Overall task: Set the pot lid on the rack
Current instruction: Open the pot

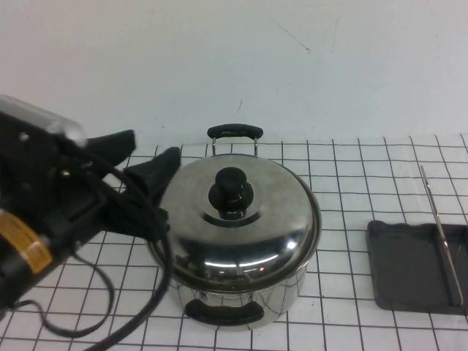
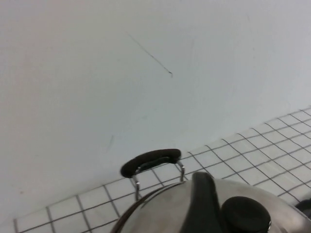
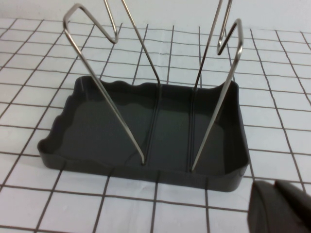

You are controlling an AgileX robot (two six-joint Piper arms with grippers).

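I expect the pot lid to come loose right away and tip steeply when I lift its knob. The pot lid's rim (image 1: 227, 291) sits clear of the pot's handles.
The shiny domed pot lid (image 1: 263, 234) with its black knob (image 1: 231, 190) sits on the steel pot (image 1: 241, 296) at the table's middle. My left gripper (image 1: 139, 157) is open and empty at the lid's left rim, jaws pointing at the knob. In the left wrist view one finger (image 2: 204, 196) shows beside the knob (image 2: 245, 221) over the lid (image 2: 160, 213). The rack (image 1: 406, 267), a dark grey tray with a wire frame (image 1: 441, 230), stands at the right edge. My right gripper (image 3: 275, 188) is shut and empty, just short of the rack's tray (image 3: 121, 126).
The pot's far handle (image 1: 234, 132) and near handle (image 1: 223, 313) stick out at back and front. The white wall rises close behind the pot. The left arm's cable (image 1: 110, 322) loops over the front-left table. Gridded table lies between pot and rack.
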